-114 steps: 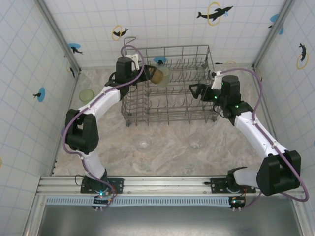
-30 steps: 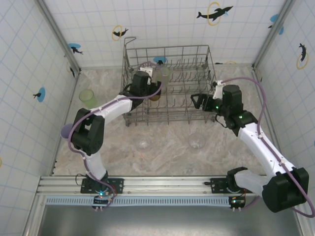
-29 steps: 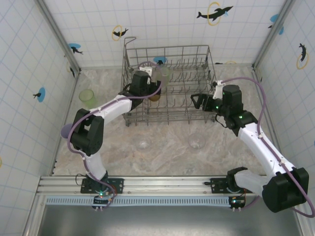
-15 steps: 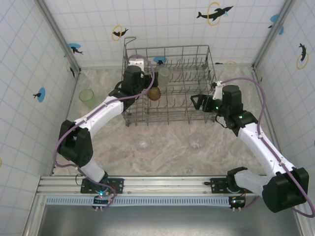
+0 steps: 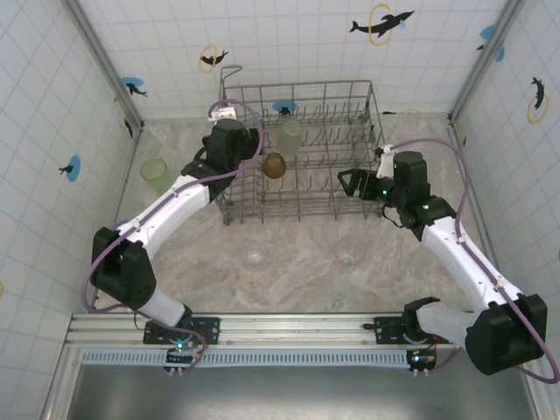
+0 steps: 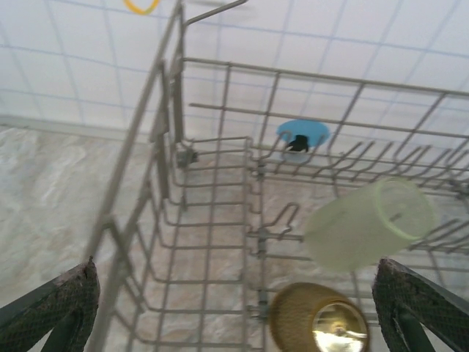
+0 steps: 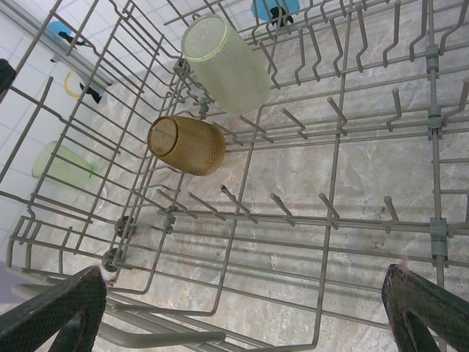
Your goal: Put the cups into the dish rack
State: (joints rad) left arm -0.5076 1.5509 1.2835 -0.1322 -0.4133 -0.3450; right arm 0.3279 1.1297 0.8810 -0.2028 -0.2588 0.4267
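The green cup beside the rack stands with its opening (image 5: 155, 170) facing up, so I should keep my left gripper open and moving until its fingers straddle that cup's rim (image 5: 143, 172).
The grey wire dish rack (image 5: 302, 85) stands at the back of the table. An amber cup (image 5: 275, 164) and a pale green cup (image 5: 290, 136) lie on their sides inside it, side by side near its left end. My left gripper (image 5: 255, 147) hovers open and empty at the rack's left wall; its wrist view has the amber cup (image 6: 319, 320) and pale cup (image 6: 366, 224) just ahead. My right gripper (image 5: 348, 181) is open and empty over the rack's right half, looking down at the tines (image 7: 330, 209), the amber cup (image 7: 187, 145) and the pale cup (image 7: 227, 64).
A green cup (image 5: 156, 173) stands upright on the table left of the rack. Two clear cups (image 5: 255, 256) (image 5: 350, 254) sit on the marble in front of the rack. Tiled walls close in the back and both sides.
My left gripper has drawn back leftward out of the rack, leaving the amber cup lying among the tines. The right arm has moved slightly.
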